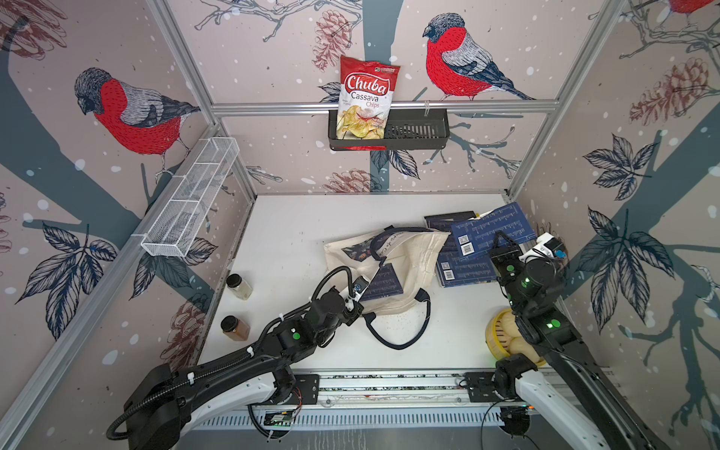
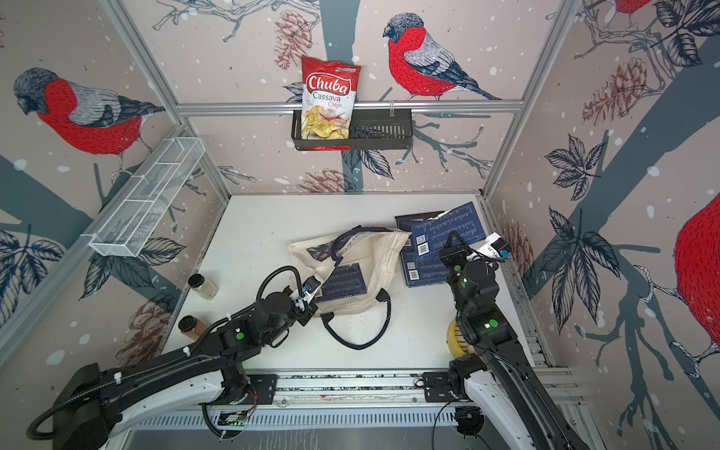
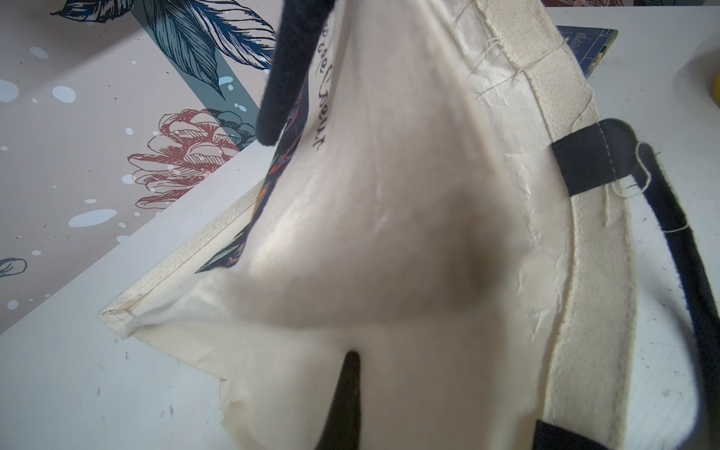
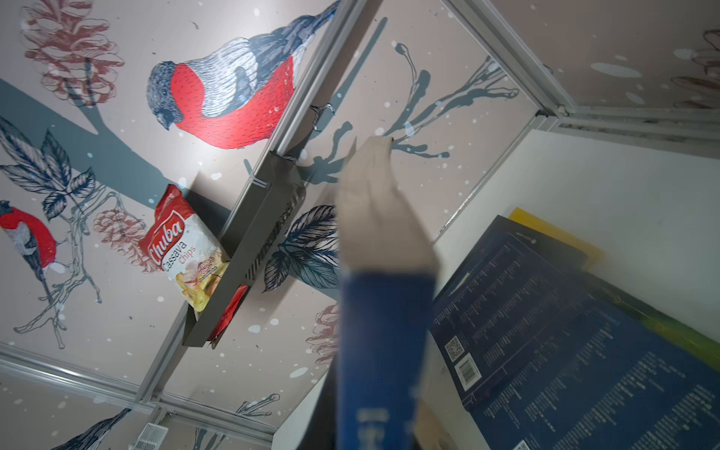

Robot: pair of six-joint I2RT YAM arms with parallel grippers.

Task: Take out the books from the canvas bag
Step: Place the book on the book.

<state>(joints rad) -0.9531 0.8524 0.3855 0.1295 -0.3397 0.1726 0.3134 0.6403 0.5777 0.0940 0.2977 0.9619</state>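
I should keep lowering the blue book (image 1: 491,228) with my right gripper, as it hangs over the stack of navy books (image 1: 461,271), clear of the canvas bag, until it rests there.
The cream canvas bag (image 1: 413,253) lies mid-table, mouth toward the front. My left gripper (image 1: 362,288) is shut on the bag's upper edge and holds it lifted. In the left wrist view the cloth (image 3: 389,233) fills the frame and one dark finger (image 3: 348,389) shows against it. A navy book (image 1: 383,282) lies inside the open mouth. My right gripper (image 1: 502,243) is shut on a blue book (image 1: 491,230), held tilted over the stack of navy books (image 1: 463,269) at the right. The right wrist view shows its spine (image 4: 385,343) edge-on, and a yellow book (image 4: 553,230) under the stack.
Two spice jars (image 1: 239,286) (image 1: 235,328) stand at the left edge. A yellow round object (image 1: 502,335) sits under the right arm. The bag's navy handle (image 1: 401,335) loops toward the front. A chips bag (image 1: 364,101) sits in the black basket (image 1: 420,132) on the back wall.
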